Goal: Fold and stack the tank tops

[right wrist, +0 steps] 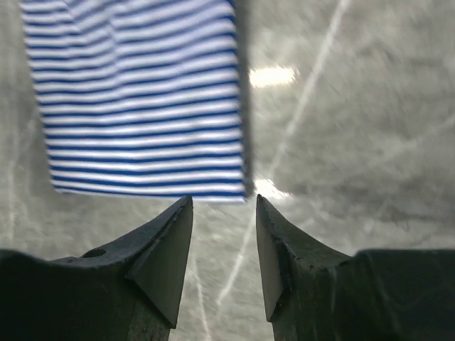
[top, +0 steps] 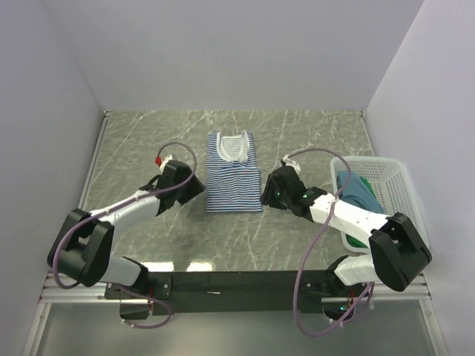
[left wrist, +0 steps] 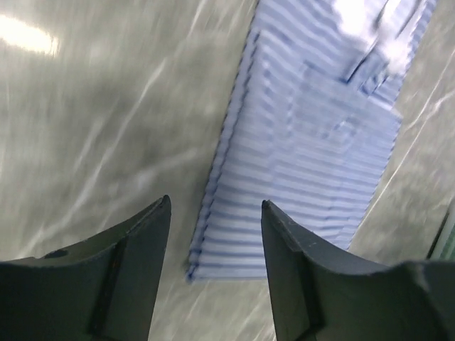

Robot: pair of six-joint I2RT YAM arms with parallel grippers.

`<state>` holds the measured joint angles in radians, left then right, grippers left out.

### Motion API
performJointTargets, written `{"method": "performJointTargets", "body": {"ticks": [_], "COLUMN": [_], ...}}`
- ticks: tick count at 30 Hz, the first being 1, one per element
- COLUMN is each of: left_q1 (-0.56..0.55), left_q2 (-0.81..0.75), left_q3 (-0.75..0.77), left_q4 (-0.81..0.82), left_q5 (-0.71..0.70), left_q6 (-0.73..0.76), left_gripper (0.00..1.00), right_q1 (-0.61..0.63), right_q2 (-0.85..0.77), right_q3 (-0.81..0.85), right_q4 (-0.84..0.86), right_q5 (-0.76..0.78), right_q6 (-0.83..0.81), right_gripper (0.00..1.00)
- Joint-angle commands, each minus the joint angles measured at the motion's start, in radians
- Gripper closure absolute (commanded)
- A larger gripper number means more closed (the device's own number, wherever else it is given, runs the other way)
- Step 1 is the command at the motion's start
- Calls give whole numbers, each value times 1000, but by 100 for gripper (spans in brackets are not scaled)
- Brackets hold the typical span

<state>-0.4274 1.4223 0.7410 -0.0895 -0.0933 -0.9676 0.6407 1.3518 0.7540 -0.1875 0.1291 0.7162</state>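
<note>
I expect the whole striped tank top (top: 234, 189) to slide along when I pull its near corners, because the white neckline end (top: 234, 147) lies loose on smooth marble.
The navy-and-white striped tank top (top: 232, 173) lies flat on the marble table, folded into a narrow rectangle, white neckline at the far end. It shows in the left wrist view (left wrist: 298, 149) and the right wrist view (right wrist: 138, 99). My left gripper (top: 197, 187) is open and empty at its near left corner (left wrist: 215, 206). My right gripper (top: 269, 191) is open and empty at its near right corner (right wrist: 224, 202). The teal-blue tank top (top: 361, 191) and the bright green one (top: 358, 240) lie bunched in the basket.
A white plastic mesh basket (top: 395, 185) stands at the right edge of the table, behind my right arm. White walls close the table on three sides. A black rail runs along the near edge.
</note>
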Motion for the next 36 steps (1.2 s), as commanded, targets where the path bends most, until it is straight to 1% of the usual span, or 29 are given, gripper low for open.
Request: {"method": "performJointTargets", "body": {"ticks": [1,4,6,7,10,18,25,30,33,36], "left_q1": [-28,-62,-85,-92,-119,-148,-172,-182,-183,-183], "left_q2": [-77,-128,-144,-143,-140,-106,-33,-10,-2,6], "left_q3": [-101,-179,-236,-267,-307,-315,-302,-310,-310,-305], "left_q4": [43,65,82,129,184,226,220,220,220,212], "left_q5": [15,24,35,47,56,47,20,-8,-20,-26], "left_q6": [-82,-123,-154,-163,-190,-210,-215,-223,-221,-214], "left_gripper": [41,42,44,45,47,49,55,59,63,72], "right_q1": [-3,-3,-3,-3,-3,-1,1,-1,-3,-1], "right_q2": [-57,-60,-56,-48,-22,53,99,132,148,170], "right_q3": [-79,-113,-123,-133,-148,-163,-162,-159,-160,-159], "right_q4": [-26,2,23,32,75,131,174,184,186,210], "right_q5": [17,0,-14,-20,-40,-49,-51,-54,-48,-51], "right_q6": [37,45,52,58,72,98,117,126,131,132], "right_gripper": [52,52,52,52,52,54,55,56,58,60]}}
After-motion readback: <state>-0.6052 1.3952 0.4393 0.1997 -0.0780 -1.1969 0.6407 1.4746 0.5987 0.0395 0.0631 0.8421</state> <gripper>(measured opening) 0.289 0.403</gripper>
